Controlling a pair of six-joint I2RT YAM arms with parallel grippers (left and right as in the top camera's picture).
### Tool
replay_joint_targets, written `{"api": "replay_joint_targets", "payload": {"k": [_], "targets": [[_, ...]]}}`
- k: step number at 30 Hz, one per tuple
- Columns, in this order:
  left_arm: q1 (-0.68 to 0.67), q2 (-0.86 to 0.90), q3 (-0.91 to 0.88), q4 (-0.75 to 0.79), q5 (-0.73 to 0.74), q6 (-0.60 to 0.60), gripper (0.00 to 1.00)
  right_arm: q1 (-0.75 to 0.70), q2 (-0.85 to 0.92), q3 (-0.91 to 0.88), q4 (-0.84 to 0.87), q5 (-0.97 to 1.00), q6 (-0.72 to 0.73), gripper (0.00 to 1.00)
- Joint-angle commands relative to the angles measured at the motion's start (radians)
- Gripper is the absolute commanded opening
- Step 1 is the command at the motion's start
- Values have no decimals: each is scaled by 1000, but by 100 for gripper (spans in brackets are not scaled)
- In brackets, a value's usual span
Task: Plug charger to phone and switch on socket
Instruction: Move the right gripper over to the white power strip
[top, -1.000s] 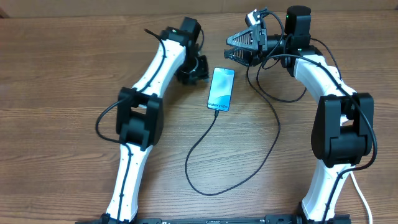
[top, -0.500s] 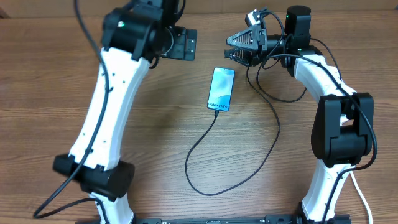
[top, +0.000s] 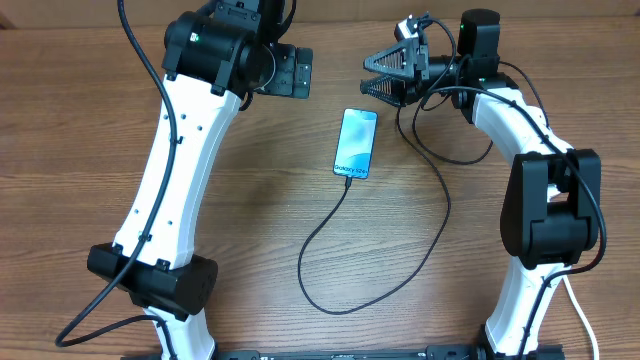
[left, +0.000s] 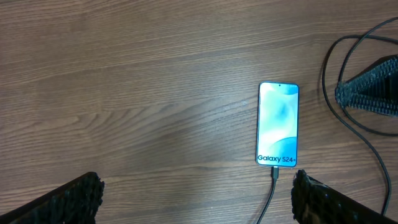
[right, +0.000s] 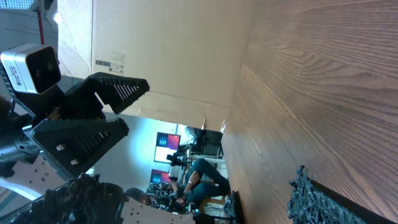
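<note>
Next, I swing my right gripper clear past the white cord and reach the socket (top: 553, 190) from the socket's outer side (top: 608, 120), because my right gripper's arm hangs over the socket.
The phone (top: 356, 141) lies flat mid-table, its cyan screen up, also seen in the left wrist view (left: 278, 124). The charger (top: 345, 235), a thin black cable, has its connector tip (left: 274, 173) at the phone's lower edge. From there it loops toward the front of the table and back up under the right arm. My left gripper (top: 290, 72) hangs high above the table, left of the phone, open and empty (left: 196, 205). My right gripper (top: 372, 77) is raised just beyond the phone's far end, open with nothing in it (right: 199, 205). The socket is out of view.
A thick white cord (top: 581, 310) runs off the front right edge beside the right arm's base. A cardboard wall (right: 168, 50) stands along the table's far side. The right gripper's fingers (left: 370, 93) show at the right of the left wrist view.
My left arm rose from beside the phone's left side to high above the table, and its gripper opened. The right arm, phone and cable have not moved.
</note>
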Motion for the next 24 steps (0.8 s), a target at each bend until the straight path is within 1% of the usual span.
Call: {"api": "replay_joint_targets", "payload": {"k": [1, 7, 10, 15, 18, 24], "targets": [[0, 7, -3, -2, -13, 26, 100, -11, -7, 6, 0, 55, 2, 99], [0, 7, -3, -2, -14, 26, 100, -73, -7, 7, -3, 90, -5, 100], [0, 7, -3, -2, -13, 26, 100, -99, -7, 7, -46, 129, -5, 99], [0, 7, -3, -2, -13, 26, 100, -100, -7, 7, -222, 327, -10, 100], [0, 7, -3, -2, -13, 26, 100, -80, -7, 7, -345, 473, -81, 100], [0, 7, -3, -2, -13, 26, 100, -69, -15, 7, -528, 635, -204, 100]]}}
